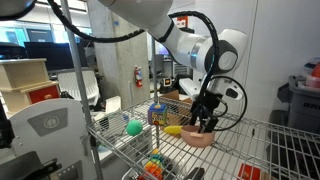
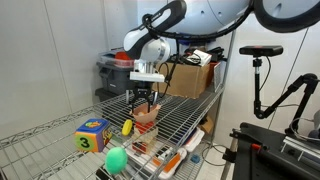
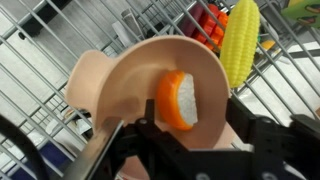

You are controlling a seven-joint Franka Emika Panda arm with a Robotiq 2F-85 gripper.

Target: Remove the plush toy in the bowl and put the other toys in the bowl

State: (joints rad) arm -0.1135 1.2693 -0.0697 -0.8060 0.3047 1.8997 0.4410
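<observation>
My fingers only get to the near end of the plush toy (image 3: 180, 122), so next I open them wide and straddle the plush toy's middle (image 3: 178, 100) before lifting it out.
The tan-orange bowl (image 3: 150, 70) sits on the wire shelf and also shows in both exterior views (image 1: 200, 138) (image 2: 146, 118). The plush toy (image 3: 178, 100), orange with a pale end, lies inside the bowl. My gripper (image 3: 185, 138) is open right above the bowl, with a finger on either side of the plush toy; it also shows in both exterior views (image 1: 205, 122) (image 2: 145, 102). I cannot tell if it touches the toy. The yellow toy (image 3: 238, 40) (image 1: 173, 130) (image 2: 127, 127) lies just beside the bowl. The green ball (image 1: 134, 127) (image 2: 117, 160) rests farther along the shelf.
A blue-and-yellow box (image 1: 157, 115) (image 2: 92, 135) stands on the wire shelf (image 2: 190, 120) near the yellow toy. Colourful items (image 1: 155, 165) (image 2: 160, 155) lie on the shelf below. A cardboard box (image 2: 195, 78) sits behind the arm.
</observation>
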